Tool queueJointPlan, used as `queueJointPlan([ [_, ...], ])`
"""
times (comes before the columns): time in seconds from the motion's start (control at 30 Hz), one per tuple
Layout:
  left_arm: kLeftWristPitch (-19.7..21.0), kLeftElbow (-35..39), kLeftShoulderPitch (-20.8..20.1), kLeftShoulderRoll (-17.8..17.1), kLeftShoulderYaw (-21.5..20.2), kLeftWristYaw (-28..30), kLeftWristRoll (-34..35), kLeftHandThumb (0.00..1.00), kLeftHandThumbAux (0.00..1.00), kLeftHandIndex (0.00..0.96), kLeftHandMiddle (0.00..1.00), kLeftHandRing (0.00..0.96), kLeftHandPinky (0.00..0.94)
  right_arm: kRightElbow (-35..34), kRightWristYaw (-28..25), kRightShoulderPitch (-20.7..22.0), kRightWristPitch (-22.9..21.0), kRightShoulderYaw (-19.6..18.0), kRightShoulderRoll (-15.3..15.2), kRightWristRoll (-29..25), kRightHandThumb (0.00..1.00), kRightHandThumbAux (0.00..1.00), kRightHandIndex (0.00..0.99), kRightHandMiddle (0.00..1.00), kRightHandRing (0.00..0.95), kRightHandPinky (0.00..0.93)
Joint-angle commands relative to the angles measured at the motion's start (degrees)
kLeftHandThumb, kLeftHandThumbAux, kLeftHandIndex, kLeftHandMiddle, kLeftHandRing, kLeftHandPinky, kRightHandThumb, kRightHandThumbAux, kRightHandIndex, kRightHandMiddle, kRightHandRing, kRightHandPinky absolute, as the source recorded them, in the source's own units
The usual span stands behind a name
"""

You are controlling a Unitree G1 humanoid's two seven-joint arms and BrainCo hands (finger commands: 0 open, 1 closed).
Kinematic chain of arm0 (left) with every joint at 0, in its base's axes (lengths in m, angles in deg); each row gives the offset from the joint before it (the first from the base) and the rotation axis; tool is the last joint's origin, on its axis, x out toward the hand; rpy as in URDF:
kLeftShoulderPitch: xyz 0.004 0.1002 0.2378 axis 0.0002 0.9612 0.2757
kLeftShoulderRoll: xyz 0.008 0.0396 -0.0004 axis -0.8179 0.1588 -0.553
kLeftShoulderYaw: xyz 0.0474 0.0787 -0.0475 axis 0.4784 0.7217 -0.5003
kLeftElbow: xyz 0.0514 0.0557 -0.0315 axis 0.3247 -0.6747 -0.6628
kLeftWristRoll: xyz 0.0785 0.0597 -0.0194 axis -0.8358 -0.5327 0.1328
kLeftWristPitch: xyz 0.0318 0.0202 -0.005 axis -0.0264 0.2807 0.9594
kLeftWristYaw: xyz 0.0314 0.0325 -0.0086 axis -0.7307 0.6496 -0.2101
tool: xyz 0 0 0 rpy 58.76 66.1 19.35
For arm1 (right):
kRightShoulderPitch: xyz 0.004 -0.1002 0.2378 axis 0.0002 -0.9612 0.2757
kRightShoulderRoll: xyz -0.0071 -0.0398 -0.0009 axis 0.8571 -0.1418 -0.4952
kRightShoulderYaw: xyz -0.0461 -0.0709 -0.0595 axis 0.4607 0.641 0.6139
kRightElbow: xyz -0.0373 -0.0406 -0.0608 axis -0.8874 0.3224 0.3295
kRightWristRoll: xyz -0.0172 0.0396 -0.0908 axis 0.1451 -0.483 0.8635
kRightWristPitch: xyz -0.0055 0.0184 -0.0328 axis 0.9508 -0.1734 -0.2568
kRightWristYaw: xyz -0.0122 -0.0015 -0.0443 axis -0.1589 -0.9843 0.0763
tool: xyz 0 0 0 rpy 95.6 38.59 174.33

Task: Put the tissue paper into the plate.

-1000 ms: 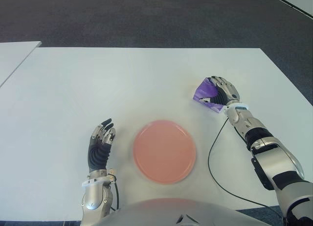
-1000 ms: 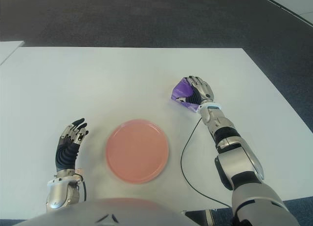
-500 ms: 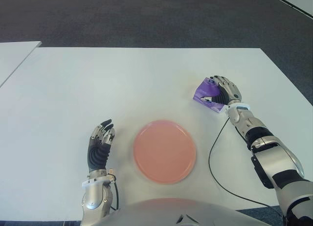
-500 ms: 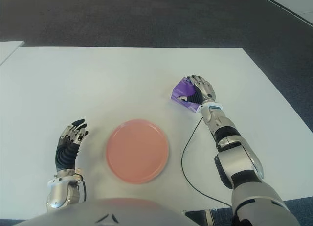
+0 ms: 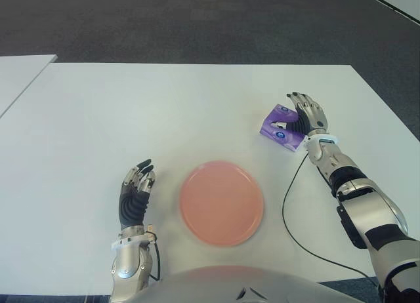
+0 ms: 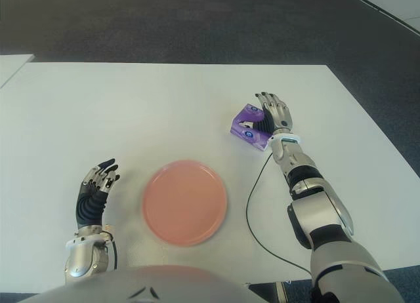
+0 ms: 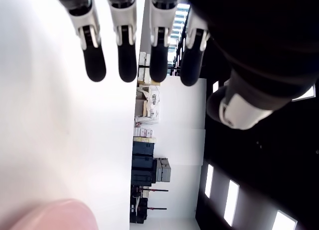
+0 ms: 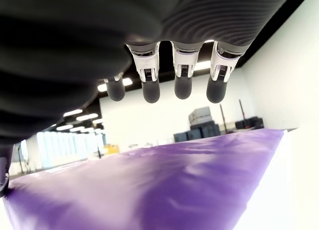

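I expect the tissue paper [image 5: 280, 113] to keep its block shape when I lift it, because the purple pack shows straight edges and a deep side [image 5: 283, 138].
The tissue paper is a purple pack [image 5: 277, 129] lying flat on the white table [image 5: 164, 113], to the right of and beyond the plate. My right hand [image 5: 302, 111] sits at the pack's right side, open, its fingers stretched out above the pack. In the right wrist view the fingertips [image 8: 182, 88] hover over the purple wrapper [image 8: 149, 190] with a gap showing between them. The pink round plate [image 5: 221, 202] is near the table's front edge with nothing on it. My left hand [image 5: 136, 193] shows left of the plate, open and idle.
A black cable [image 5: 286, 208] loops across the table from my right wrist toward the front edge, just right of the plate. A second white table [image 5: 16, 73] stands at the far left. Dark carpet lies beyond the table's far edge.
My right hand's fingers were curled over the purple pack; they have uncurled and lifted off it. The pack stays on the table. The left hand has not moved.
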Motion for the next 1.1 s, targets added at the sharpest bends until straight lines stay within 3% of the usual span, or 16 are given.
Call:
queueJointPlan([
  [0.03, -0.76, -1.21, -0.5, 1.26, -0.38, -0.69, -0.2, 0.283, 0.597, 0.299, 0.227, 0.232, 0.275, 0.85, -0.52, 1.01, -0.56, -0.06, 0.29, -0.7, 0.236, 0.432, 0.003, 0.033, 0.013, 0.036],
  [0.33, -0.69, -1.01, -0.4, 1.08, -0.38, -0.88, -0.73, 0.283, 0.589, 0.287, 0.225, 0.233, 0.262, 2.86, -3.11, 2.28, -0.8, -0.03, 0.88, -1.19, 0.271, 0.436, 0.005, 0.025, 0.01, 0.046],
  [1.1, -0.64, 0.36, 0.71, 0.65, -0.35, -0.23, -0.24, 0.268, 0.58, 0.264, 0.208, 0.213, 0.24, 4.91, -2.59, 1.2, -1.05, 2.31, 2.79, -0.16, 0.314, 0.471, 0.0, 0.029, 0.01, 0.046],
])
